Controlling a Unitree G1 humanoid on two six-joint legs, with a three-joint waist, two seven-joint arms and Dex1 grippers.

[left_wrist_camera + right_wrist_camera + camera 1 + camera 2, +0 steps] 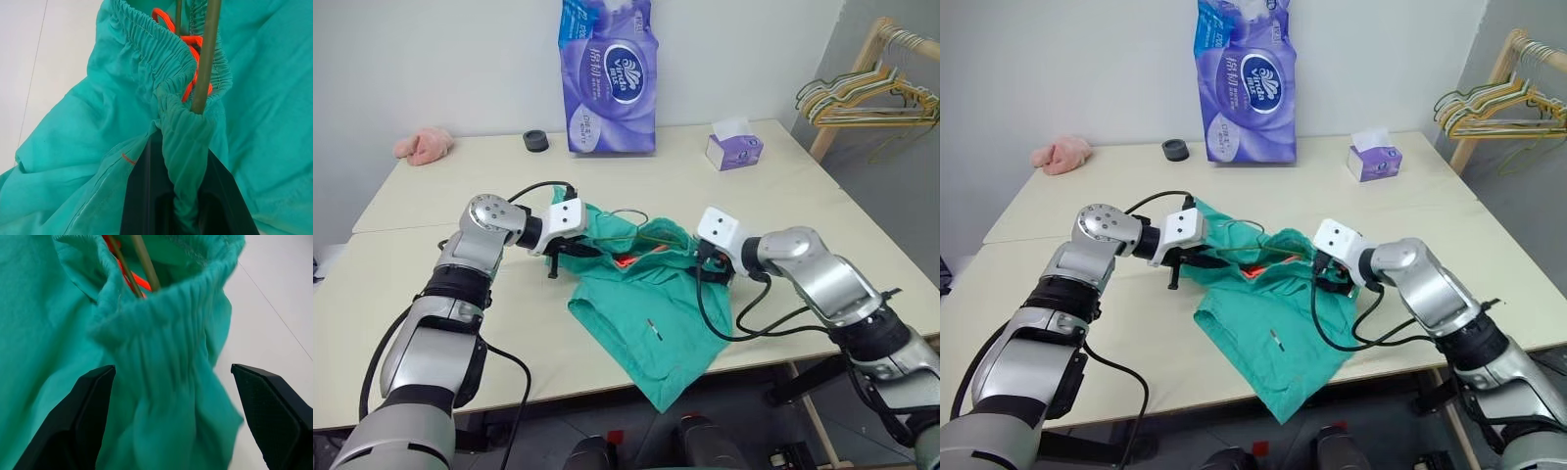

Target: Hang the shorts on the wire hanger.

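My gripper will take the olive-green wire hanger (145, 262) along with the shorts when it carries them to the rack, because the hanger runs inside the gathered waistband (164, 311).
The teal-green shorts (646, 313) lie in the middle of the table, one leg hanging over the front edge. The olive-green wire hanger (208, 54) runs inside the gathered waistband, beside an orange drawstring (188, 41). My left gripper (570, 252) is shut on the waistband's left end, with the fabric pinched between its black fingers (142, 196). My right gripper (171, 377) stands open at the waistband's right end, a finger on each side of the bunched elastic and neither pressing it. Most of the hanger is hidden in the fabric.
A purple tissue pack (607, 73), a small tissue box (734, 149), a black ring (536, 141) and a pink cloth (423, 145) sit along the table's far side. A wooden rack with several pale hangers (871, 98) stands off to the right.
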